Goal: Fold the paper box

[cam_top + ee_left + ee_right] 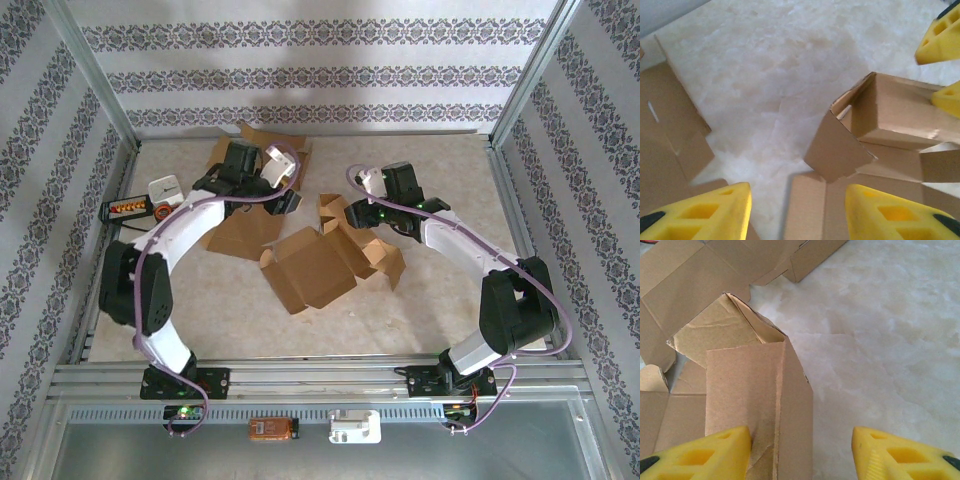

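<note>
The end flap (838, 148) splays out from the corner of the box's raised side (795, 415), so my right gripper should steady the raised side while my left gripper presses the flap in.
The brown paper box (315, 265) lies partly folded in the middle of the table, its walls raised and its flaps splayed. My left gripper (288, 198) hovers just behind its back left corner. In the left wrist view that gripper (797, 192) is open, with nothing held, above a flat flap and a raised wall of the box (895, 110). My right gripper (356, 212) is at the box's back right flap. Seen from the right wrist, this gripper (799, 435) is open and straddles an upright wall of the box (755, 385), whose edge stands near the left finger (715, 450).
A second, flat cardboard sheet (245, 230) lies under my left arm, reaching to the back wall. An orange-and-black tool (130, 207) and a white object (163, 187) sit at the left edge. Metal frame rails and patterned walls bound the table.
</note>
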Robot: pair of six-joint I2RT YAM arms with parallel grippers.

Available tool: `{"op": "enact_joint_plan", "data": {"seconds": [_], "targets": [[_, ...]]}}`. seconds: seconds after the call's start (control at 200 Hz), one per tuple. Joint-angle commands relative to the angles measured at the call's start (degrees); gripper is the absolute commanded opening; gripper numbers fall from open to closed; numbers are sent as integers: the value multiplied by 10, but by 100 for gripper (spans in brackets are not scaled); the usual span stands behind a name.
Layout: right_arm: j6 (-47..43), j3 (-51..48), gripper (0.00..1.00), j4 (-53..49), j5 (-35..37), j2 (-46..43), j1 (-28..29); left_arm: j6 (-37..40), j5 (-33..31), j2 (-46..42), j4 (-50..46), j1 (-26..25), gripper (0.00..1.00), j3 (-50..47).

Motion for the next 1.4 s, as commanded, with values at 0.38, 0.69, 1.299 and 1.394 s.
{"op": "enact_joint_plan", "data": {"seconds": [0.38,0.69,1.299,1.394], "targets": [[-12,8,58,-58,-15,15,3,294,68,170,-145,-28,44,159],[-5,11,58,-54,-19,17,4,278,17,192,-80,-64,42,147],[-2,28,59,-49,-47,30,-1,246,115,206,-15,-77,43,125],[2,30,59,-43,-63,32,-8,253,111,208,-15,-77,49,129]]}}
